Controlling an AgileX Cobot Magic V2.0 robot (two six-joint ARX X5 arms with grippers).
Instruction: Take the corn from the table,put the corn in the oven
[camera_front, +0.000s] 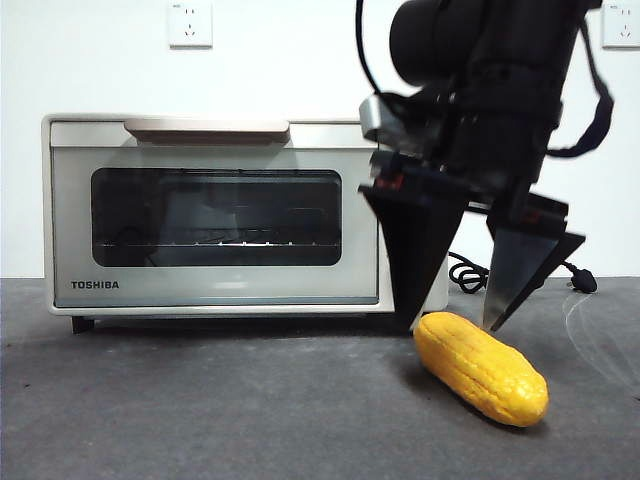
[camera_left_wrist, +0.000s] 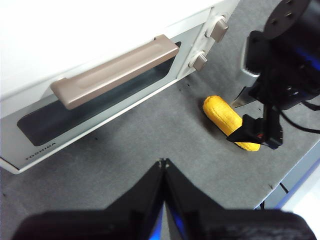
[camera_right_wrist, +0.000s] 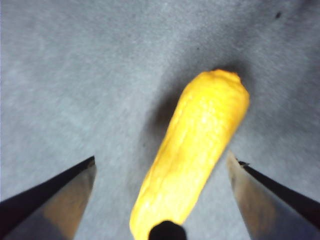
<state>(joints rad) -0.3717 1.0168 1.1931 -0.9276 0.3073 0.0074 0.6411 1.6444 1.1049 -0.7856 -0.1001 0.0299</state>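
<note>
The oven door (camera_front: 215, 218) has the handle (camera_front: 207, 131) along its top edge, so the oven door will swing down until it is flat when I open it.
The yellow corn (camera_front: 482, 368) lies on the dark grey table (camera_front: 200, 410), to the right of the cream TOSHIBA oven (camera_front: 215, 215), whose door is closed. My right gripper (camera_front: 452, 325) hangs open just above the cob, one jaw on each side of it. From the right wrist, the corn (camera_right_wrist: 192, 155) lies between the spread jaws of the right gripper (camera_right_wrist: 161, 166), untouched. My left gripper (camera_left_wrist: 164, 161) is shut, empty, and hovers over the table in front of the oven door (camera_left_wrist: 100, 90). The left wrist view also shows the corn (camera_left_wrist: 227, 121) under the right arm.
The oven's black cord (camera_front: 470, 272) trails on the table behind the corn. Two round knobs (camera_left_wrist: 209, 42) sit at the oven's right end. The table edge (camera_left_wrist: 295, 175) runs close beyond the corn in the left wrist view.
</note>
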